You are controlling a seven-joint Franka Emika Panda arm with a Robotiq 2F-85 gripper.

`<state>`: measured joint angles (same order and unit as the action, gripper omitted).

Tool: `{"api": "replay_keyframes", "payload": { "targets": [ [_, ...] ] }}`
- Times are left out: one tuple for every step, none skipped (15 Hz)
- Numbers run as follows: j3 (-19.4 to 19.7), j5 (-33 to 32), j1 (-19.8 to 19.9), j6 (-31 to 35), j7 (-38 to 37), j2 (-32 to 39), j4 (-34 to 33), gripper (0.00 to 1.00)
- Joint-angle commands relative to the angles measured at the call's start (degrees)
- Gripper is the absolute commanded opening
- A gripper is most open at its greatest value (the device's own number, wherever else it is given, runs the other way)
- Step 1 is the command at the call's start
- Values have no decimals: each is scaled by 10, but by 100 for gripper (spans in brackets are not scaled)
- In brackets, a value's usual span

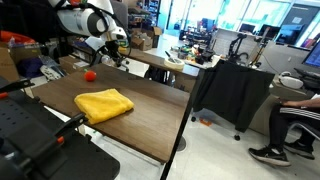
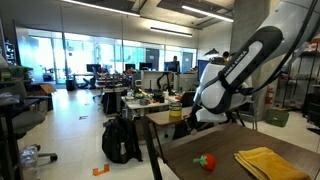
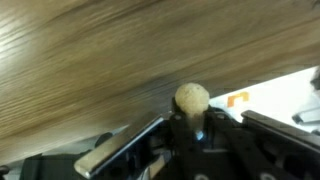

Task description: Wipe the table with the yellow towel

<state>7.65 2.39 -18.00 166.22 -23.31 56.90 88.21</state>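
Note:
The robot's fingers hold the beige knob (image 3: pixel 191 98) and the wood (image 1: pixel 166 107) near the black cart is clear of the towel, so the gripper keeps going there and lets go of the knob.
The yellow towel (image 1: pixel 104 104) lies folded on the dark wood table (image 1: pixel 150 125), near its middle; it also shows at the lower right in an exterior view (image 2: pixel 268 163). My gripper (image 1: pixel 113 57) hangs above the far end of the table, well away from the towel, and appears in the exterior view (image 2: pixel 205 118) too. In the wrist view the gripper (image 3: pixel 190 112) is shut, with the table (image 3: pixel 120 50) grain close below. A small beige round knob (image 3: pixel 191 97) sits at the jaw tips; I cannot tell whether it is held. The towel is out of the wrist view.
A small red toy tomato (image 1: pixel 90 73) rests on the table near the gripper, also visible in an exterior view (image 2: pixel 204 160). A black draped cart (image 1: pixel 235 90) stands beyond the table's side edge, and a seated person (image 1: pixel 295 120) is further right. Black equipment (image 1: pixel 30 135) crowds the near corner.

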Motion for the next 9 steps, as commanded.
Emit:
{"api": "replay_keyframes", "payload": {
  "targets": [
    [103, 1, -17, 65, -39, -53, 99, 0],
    [132, 6, -18, 71, -49, -55, 116, 0],
    [160, 10, -16, 79, -58, -48, 127, 0],
    [189, 13, -15, 86, -67, -40, 139, 0],
    [215, 18, -13, 86, -76, -31, 150, 0],
    [238, 25, -13, 83, -88, -22, 158, 0],
    [260, 33, -13, 76, -103, -8, 161, 0],
    [277, 45, -13, 65, -116, 2, 165, 0],
    [281, 54, -6, 62, -125, 15, 165, 0]
  ]
}}
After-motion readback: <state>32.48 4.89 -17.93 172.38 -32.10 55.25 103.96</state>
